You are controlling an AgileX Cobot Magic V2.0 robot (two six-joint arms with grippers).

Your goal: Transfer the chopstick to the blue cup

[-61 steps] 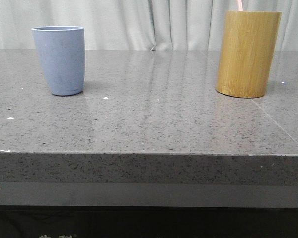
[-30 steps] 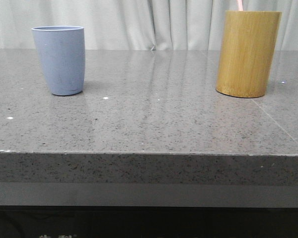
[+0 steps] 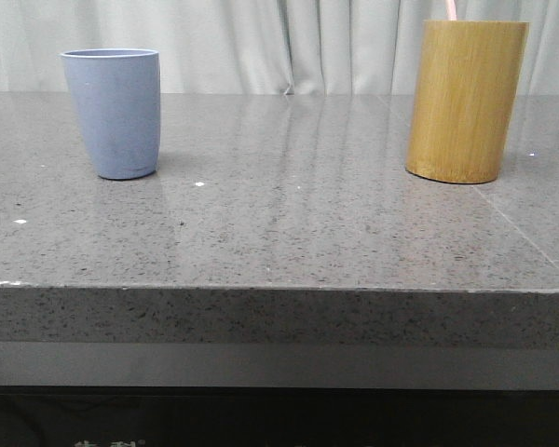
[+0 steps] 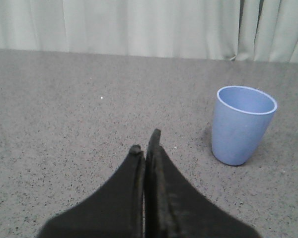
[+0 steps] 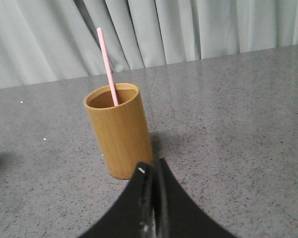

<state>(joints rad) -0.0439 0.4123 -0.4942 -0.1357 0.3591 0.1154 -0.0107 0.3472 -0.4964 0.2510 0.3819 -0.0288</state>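
Note:
I should use my left gripper to bring the cup beside the cylinder point(image 3: 321, 156) before my right gripper picks up the chopstick, because the blue cup point(image 3: 117, 116) is far from the bamboo cylinder.
The blue cup point(image 3: 113, 112) stands upright at the table's back left, and the left wrist view also catches the blue cup point(image 4: 242, 125). A pale pink chopstick point(image 5: 108, 64) stands tilted inside the tall bamboo cylinder point(image 5: 119, 130), which stands at the back right point(image 3: 464, 101). The chopstick point(image 3: 450, 9) pokes well above the rim, past the top edge of the front view. My left gripper point(image 4: 145, 141) is shut and empty, above bare table short of the cup. My right gripper point(image 5: 152, 166) is shut and empty, well short of the cylinder and out of the front view.
The grey speckled stone table point(image 3: 289, 214) has a front edge close to the camera. Pale curtains point(image 3: 289, 42) hang behind it. A seam point(image 3: 526, 228) runs across the table at the right.

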